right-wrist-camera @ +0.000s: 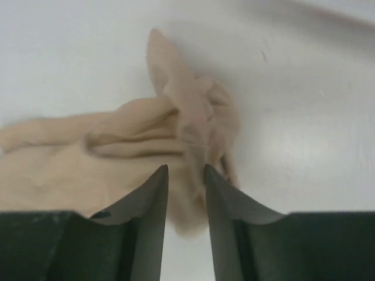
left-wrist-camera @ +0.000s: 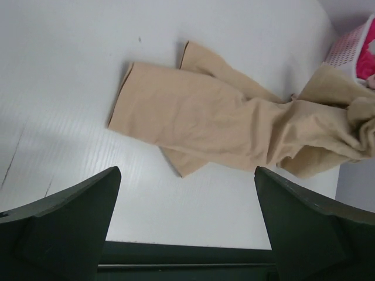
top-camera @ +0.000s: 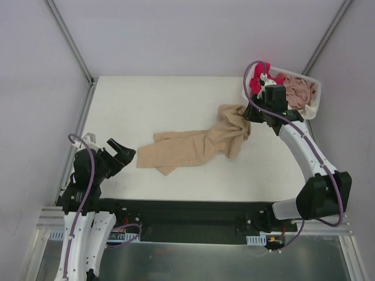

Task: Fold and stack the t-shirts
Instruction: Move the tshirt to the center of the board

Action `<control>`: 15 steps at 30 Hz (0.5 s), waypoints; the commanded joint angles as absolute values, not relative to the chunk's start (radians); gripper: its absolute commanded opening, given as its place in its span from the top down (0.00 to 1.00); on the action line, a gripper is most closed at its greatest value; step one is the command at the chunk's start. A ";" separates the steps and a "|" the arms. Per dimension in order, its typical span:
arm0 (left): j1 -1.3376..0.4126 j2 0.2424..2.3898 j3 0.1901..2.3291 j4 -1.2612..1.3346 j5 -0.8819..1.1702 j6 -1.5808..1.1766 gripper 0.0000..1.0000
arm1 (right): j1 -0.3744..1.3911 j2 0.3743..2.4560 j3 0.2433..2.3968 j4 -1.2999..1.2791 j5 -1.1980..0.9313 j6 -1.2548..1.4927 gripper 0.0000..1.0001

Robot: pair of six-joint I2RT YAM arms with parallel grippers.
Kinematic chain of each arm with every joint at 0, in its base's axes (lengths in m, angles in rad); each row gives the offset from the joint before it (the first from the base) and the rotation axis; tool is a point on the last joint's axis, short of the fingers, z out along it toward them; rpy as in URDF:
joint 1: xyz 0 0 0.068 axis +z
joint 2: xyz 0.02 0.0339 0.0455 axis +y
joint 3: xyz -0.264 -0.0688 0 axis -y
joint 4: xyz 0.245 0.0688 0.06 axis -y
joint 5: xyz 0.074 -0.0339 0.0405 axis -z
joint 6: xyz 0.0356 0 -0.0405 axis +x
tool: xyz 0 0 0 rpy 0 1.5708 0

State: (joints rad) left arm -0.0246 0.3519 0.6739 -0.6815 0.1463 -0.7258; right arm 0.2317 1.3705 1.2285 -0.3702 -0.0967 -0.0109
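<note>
The tan-beige t-shirt lies bunched (top-camera: 234, 126) below my right gripper. My left gripper should pinch the corner of its flat end (top-camera: 140, 163) first, and then both grippers should lift the t-shirt open.
A large tan-beige t-shirt (top-camera: 193, 146) lies crumpled and stretched across the middle of the white table; the left wrist view shows its flat end (left-wrist-camera: 176, 111). My right gripper (top-camera: 252, 115) hovers over its bunched far-right end (right-wrist-camera: 193, 111), jaws parted a little (right-wrist-camera: 186, 168), with blurred cloth showing in the gap below the tips. At the table's near left, my left gripper (top-camera: 123, 153) stands wide open and empty (left-wrist-camera: 187, 171), short of the shirt's near edge. A red-pink t-shirt (top-camera: 258, 79) and a dusty pink one (top-camera: 300, 91) are heaped in the basket.
The white lattice basket (top-camera: 315, 82) sits at the far right corner, also seen in the left wrist view (left-wrist-camera: 345, 50). Grey walls with metal rails close in the table on the left, back and right. The arms' black base rail runs along the near edge.
</note>
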 commanded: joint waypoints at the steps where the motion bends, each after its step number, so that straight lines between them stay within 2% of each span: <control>1: -0.020 0.483 0.638 -0.681 0.178 -0.765 0.01 | 0.167 1.463 1.249 -0.526 -0.019 0.009 0.58; 2: -0.021 0.529 0.631 -0.680 0.187 -0.770 0.01 | 0.167 1.466 1.247 -0.537 0.050 0.014 0.52; 3: -0.020 0.550 0.621 -0.680 0.187 -0.772 0.01 | 0.169 1.459 1.240 -0.531 0.075 0.035 0.35; 6: -0.020 0.606 0.580 -0.680 0.137 -0.788 0.01 | 0.173 1.379 1.161 -0.502 0.169 0.077 0.03; 10: -0.020 0.641 0.532 -0.672 0.074 -0.819 0.01 | 0.176 1.240 1.057 -0.532 0.227 0.162 0.03; 15: -0.021 0.712 0.499 -0.598 0.066 -0.848 0.03 | 0.178 1.059 0.866 -0.523 0.181 0.216 0.03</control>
